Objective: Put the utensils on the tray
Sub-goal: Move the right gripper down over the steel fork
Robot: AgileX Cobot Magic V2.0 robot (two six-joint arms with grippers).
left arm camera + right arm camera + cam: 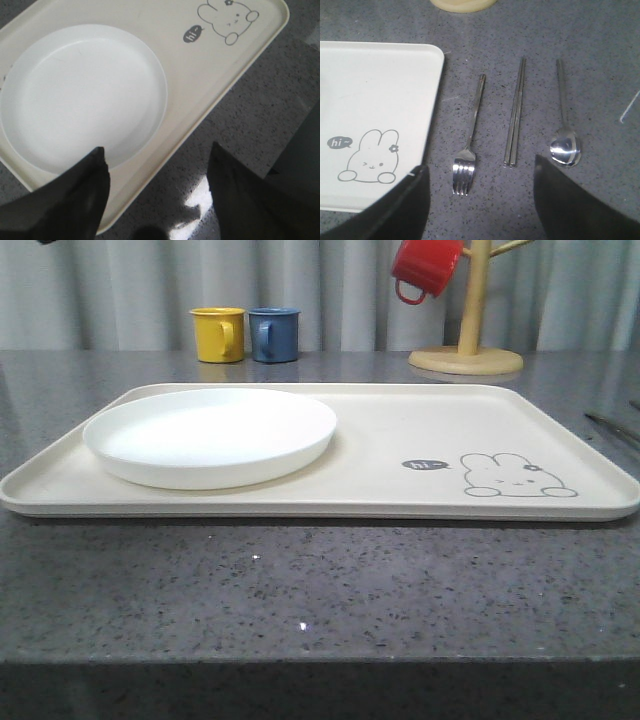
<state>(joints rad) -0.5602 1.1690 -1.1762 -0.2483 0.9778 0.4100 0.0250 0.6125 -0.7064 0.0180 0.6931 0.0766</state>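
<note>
Both chopsticks (pixel 515 111) will stay together when I carry them to the tray, because they lie parallel with only a thin gap (pixel 512 140) between them.
The cream tray (pixel 400 455) with its bunny drawing lies across the grey table, a round white plate (pixel 210 435) on its left half. In the right wrist view three shiny utensils lie side by side on the table just off the tray's (pixel 375 75) right rim: a fork (pixel 470 140), a pair of chopsticks (pixel 515 112) and a spoon (pixel 563 135). My right gripper (pixel 479 172) hovers open above the fork's tines, holding nothing. My left gripper (pixel 156 155) hangs open and empty over the tray's (pixel 165 50) front rim beside the plate (pixel 82 95).
A yellow mug (pixel 218 334) and a blue mug (pixel 274 334) stand at the back. A wooden mug tree (pixel 468 340) with a red mug (pixel 425 268) hanging on it stands back right, its base (pixel 462 4) just beyond the utensil handles. One utensil (pixel 612 427) shows as a thin strip at the right edge.
</note>
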